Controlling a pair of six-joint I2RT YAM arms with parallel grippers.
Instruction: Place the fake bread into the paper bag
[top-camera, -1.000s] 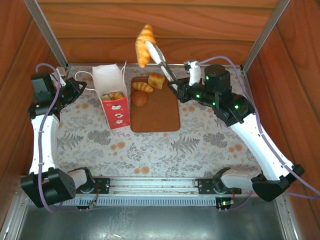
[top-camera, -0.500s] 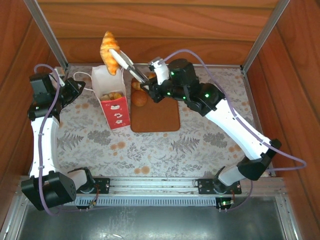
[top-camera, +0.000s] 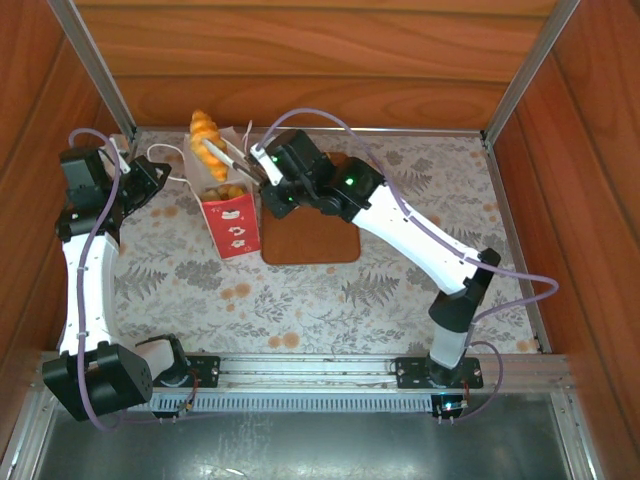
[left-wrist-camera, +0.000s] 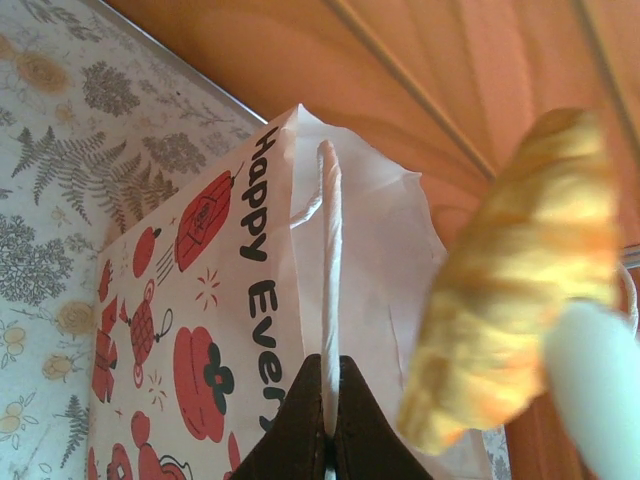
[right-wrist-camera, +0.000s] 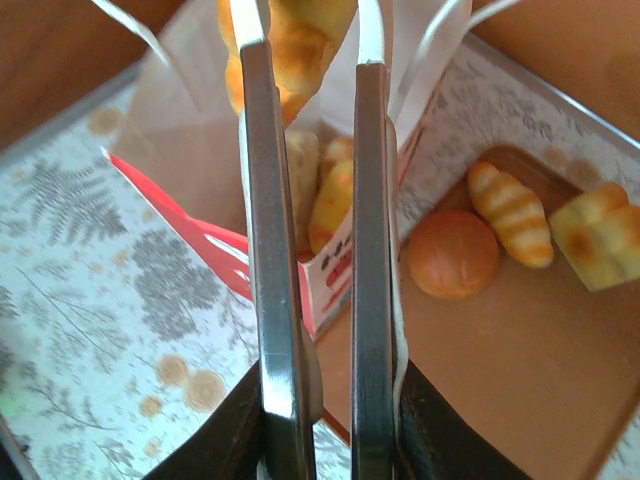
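The bag's opening (top-camera: 207, 178) is spread wide under the croissant, so my right gripper should keep lowering the tongs and let go of the croissant onto the bread inside the bag (top-camera: 223, 192).
The paper bag (top-camera: 229, 212) stands upright at the back left, red in front, with several pieces of fake bread (right-wrist-camera: 331, 190) inside it. My left gripper (left-wrist-camera: 328, 405) is shut on the bag's white cord handle (left-wrist-camera: 328, 270), out to the bag's left (top-camera: 152, 173). My right gripper (right-wrist-camera: 325, 395) is shut on the metal tongs (right-wrist-camera: 263, 250). The tongs pinch a golden croissant (top-camera: 205, 141) just above the bag's open mouth; it also looms blurred in the left wrist view (left-wrist-camera: 520, 310). A round bun (right-wrist-camera: 452, 255), a striped roll (right-wrist-camera: 510, 215) and a squarish loaf (right-wrist-camera: 600, 235) lie on the brown board (right-wrist-camera: 500, 370).
The brown board (top-camera: 322, 243) lies right of the bag, partly under my right arm. Wooden walls close the back and sides, with metal posts at the back corners. The floral table cover (top-camera: 300, 300) stretches toward the near edge.
My right arm has swung left and down, carrying the croissant in the tongs from above the board's back edge to over the bag's mouth. The left arm has stayed put.
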